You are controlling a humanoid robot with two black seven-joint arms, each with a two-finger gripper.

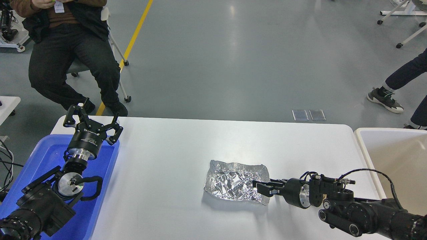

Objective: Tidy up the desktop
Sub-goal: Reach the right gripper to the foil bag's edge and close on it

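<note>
The crumpled silver foil's near edge stands (230,200) over a shadow. That means the foil (235,180) will stay spread out when I pick it up by its side.
The white desktop (173,150) fills the middle of the head view. A crumpled sheet of silver foil (233,181) lies flat on it, right of centre. My right gripper (262,187) is low over the table at the foil's right edge, its fingers slightly parted and overlapping that edge. My left gripper (91,116) is open and empty, raised above the far corner of the blue tray (46,156).
A beige bin (393,156) stands off the table's right edge. The blue tray sits at the left edge under my left arm. A seated person (66,50) is beyond the far left corner, and another person's legs (400,83) are at the far right.
</note>
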